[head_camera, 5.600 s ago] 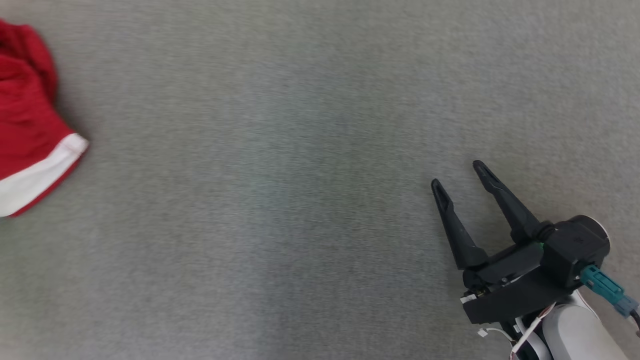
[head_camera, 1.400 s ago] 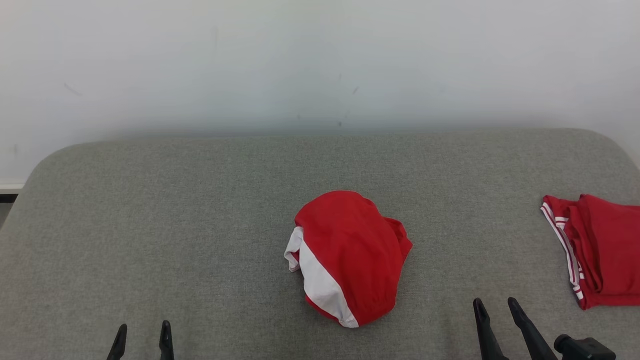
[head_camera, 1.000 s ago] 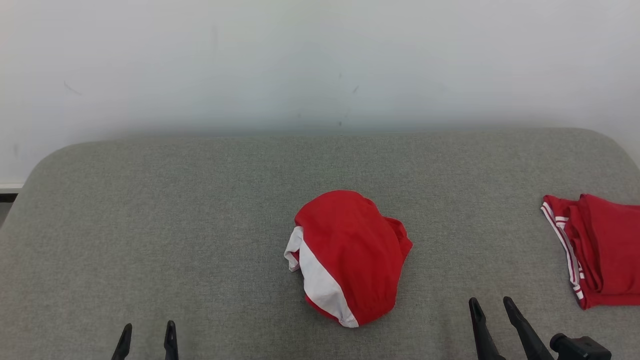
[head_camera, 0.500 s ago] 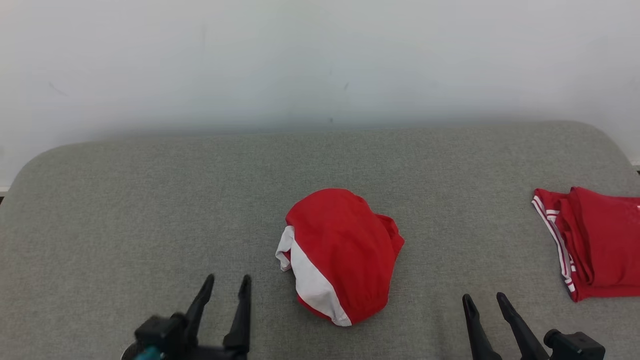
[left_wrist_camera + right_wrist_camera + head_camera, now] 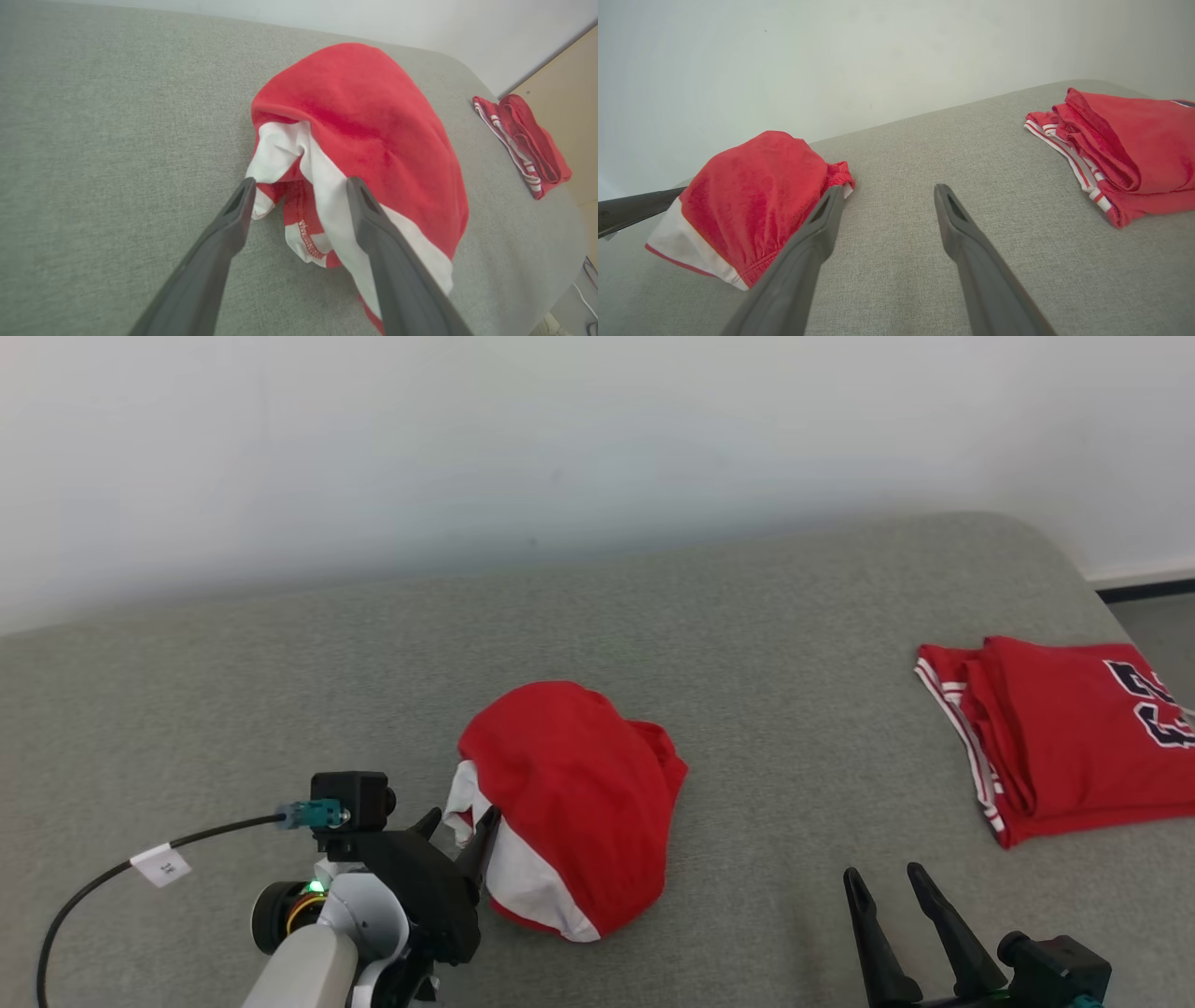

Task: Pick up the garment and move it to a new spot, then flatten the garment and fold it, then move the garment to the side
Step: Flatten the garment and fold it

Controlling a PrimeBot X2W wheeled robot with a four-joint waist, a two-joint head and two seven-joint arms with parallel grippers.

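I expect the garment point(image 5: 577, 801) to open into a longer shape that is still rumpled when I move it, because loose hemmed layers point(image 5: 308, 232) are tucked under the white band.
The garment point(image 5: 574, 793) is a crumpled red heap with a white band, lying mid-surface on the grey cushion point(image 5: 280, 691). My left gripper point(image 5: 459, 826) is open at the heap's left edge, its fingers straddling the white fold point(image 5: 299, 154) in the left wrist view point(image 5: 299, 186). My right gripper point(image 5: 882, 882) is open near the front right, well clear of the heap. In the right wrist view the garment point(image 5: 747, 196) lies left of the open right gripper point(image 5: 887, 196), with bare cushion between its fingers.
A folded red jersey point(image 5: 1055, 733) with white stripes and dark numerals lies at the right end of the cushion, also in the right wrist view as the jersey point(image 5: 1120, 144). A white wall point(image 5: 560, 439) runs behind. The cushion's right edge drops to the floor point(image 5: 1158, 616).
My left arm has come up and rightward so its open fingers now reach the garment's white edge. The head camera has turned, bringing the whole garment into view. The right gripper has also moved.
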